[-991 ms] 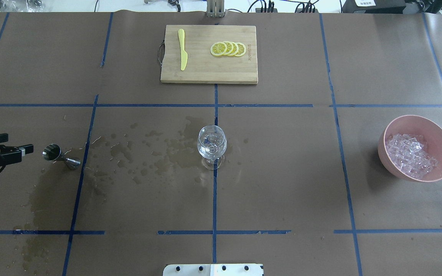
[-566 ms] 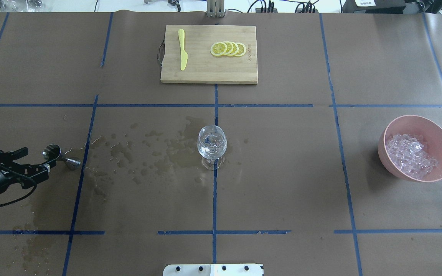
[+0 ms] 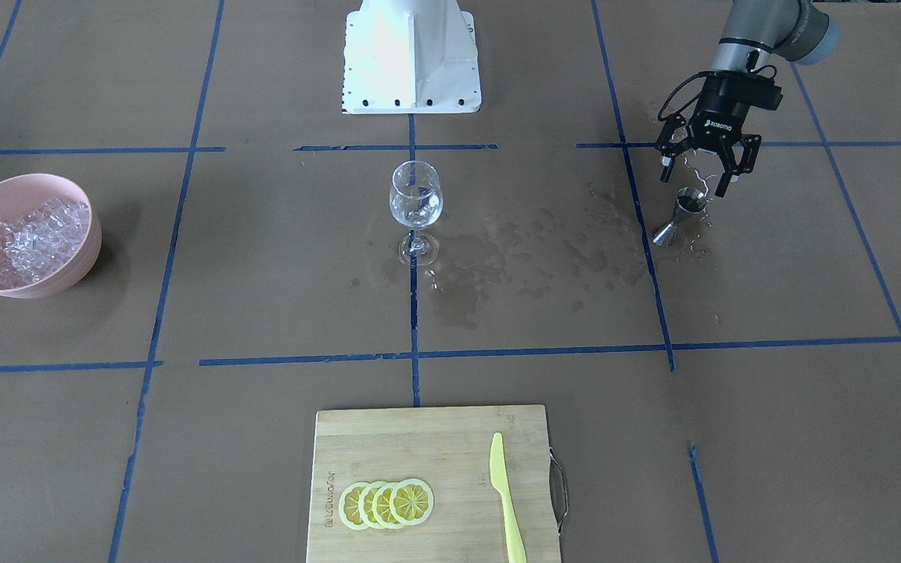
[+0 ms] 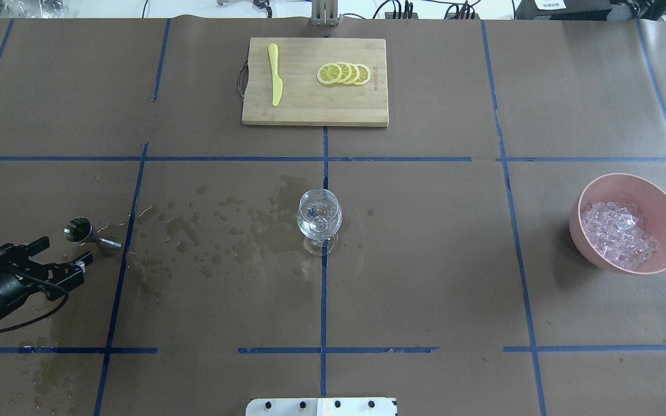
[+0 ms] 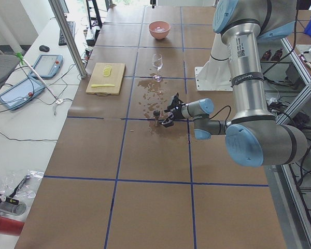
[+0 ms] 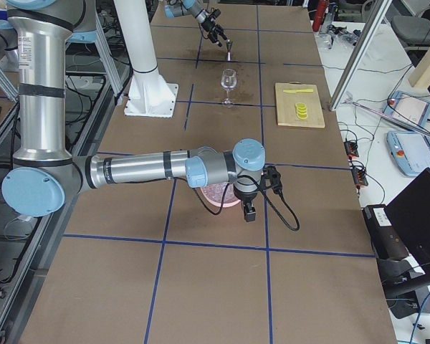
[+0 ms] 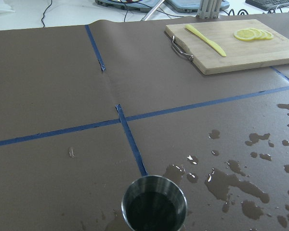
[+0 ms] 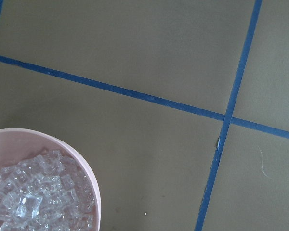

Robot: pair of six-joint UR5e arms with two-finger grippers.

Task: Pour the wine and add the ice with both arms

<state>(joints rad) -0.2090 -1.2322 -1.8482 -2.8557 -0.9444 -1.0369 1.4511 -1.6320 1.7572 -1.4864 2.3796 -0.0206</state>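
Note:
The upright steel jigger (image 3: 691,200) is lined up with the gap between the open fingers. My left gripper keeps going forward until the fingers are on both sides of the waist (image 3: 676,221), and then closes.
The steel jigger (image 4: 91,234) stands upright at the table's left; it also shows in the left wrist view (image 7: 154,207). My left gripper (image 4: 67,252) is open and empty, just on the near side of the jigger and not touching it (image 3: 694,181). The clear stemmed glass (image 4: 319,219) stands mid-table; a little clear liquid seems to lie in it. The ice (image 4: 619,234) partly fills the pink bowl (image 4: 584,237) at the right. My right gripper (image 6: 249,213) hangs beside that bowl; I cannot tell whether it is open or shut.
A wooden cutting board (image 4: 315,112) at the far side holds a yellow knife (image 4: 275,75) and lemon slices (image 4: 344,74). Wet patches (image 4: 240,231) spread between jigger and glass. The white base block (image 4: 321,406) is at the near edge.
My left gripper has come in from the left edge, moving right and toward the near side, and has turned; it stays open. The jigger, glass and bowl have not moved.

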